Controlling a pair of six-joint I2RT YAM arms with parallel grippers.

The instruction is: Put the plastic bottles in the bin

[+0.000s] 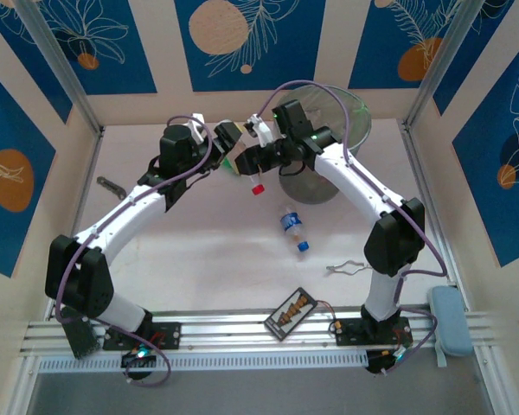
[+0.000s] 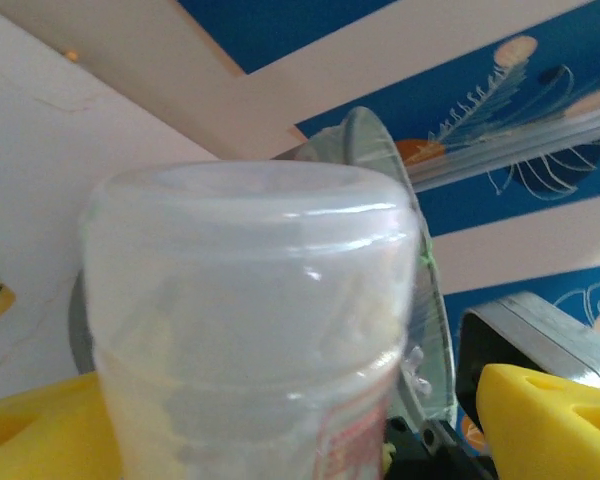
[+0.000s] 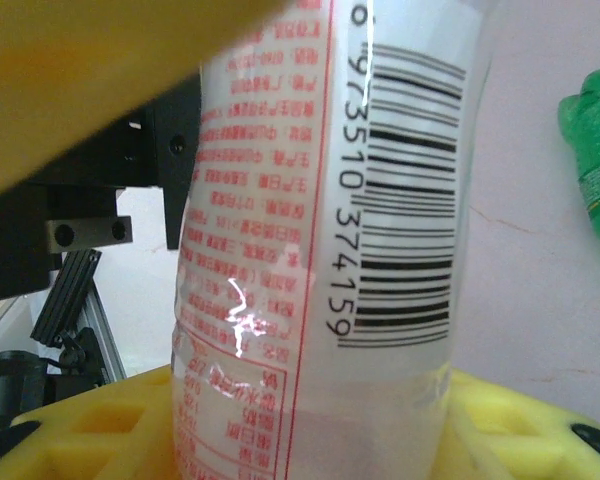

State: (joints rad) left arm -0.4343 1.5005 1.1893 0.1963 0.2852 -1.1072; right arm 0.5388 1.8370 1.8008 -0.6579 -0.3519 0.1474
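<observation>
The left gripper's open fingers are on both sides of the bottle in the right gripper [image 2: 250, 310], so the robot should move them back out of the way before the right gripper lifts the bottle into the bin [image 1: 336, 112].
A clear red-labelled plastic bottle [image 1: 258, 187] with a red cap hangs above the table, just left of the bin [image 1: 329, 138]. My right gripper [image 1: 253, 164] is shut on it; in the right wrist view the yellow pads [image 3: 100, 425] press the barcoded bottle [image 3: 320, 250] from both sides. My left gripper [image 1: 235, 147] stands open around the same bottle [image 2: 250, 320], its right finger [image 2: 545, 420] clear of it. A blue-labelled bottle [image 1: 292, 229] lies mid-table. A green bottle [image 3: 595, 150] lies on the table beneath the grippers.
Metal scissors [image 1: 346, 268] lie near the right arm's base, and a black card with orange marks [image 1: 292, 313] lies at the front edge. A small dark object [image 1: 108, 183] sits at the left. The bin's rim [image 2: 380, 150] rises behind the held bottle.
</observation>
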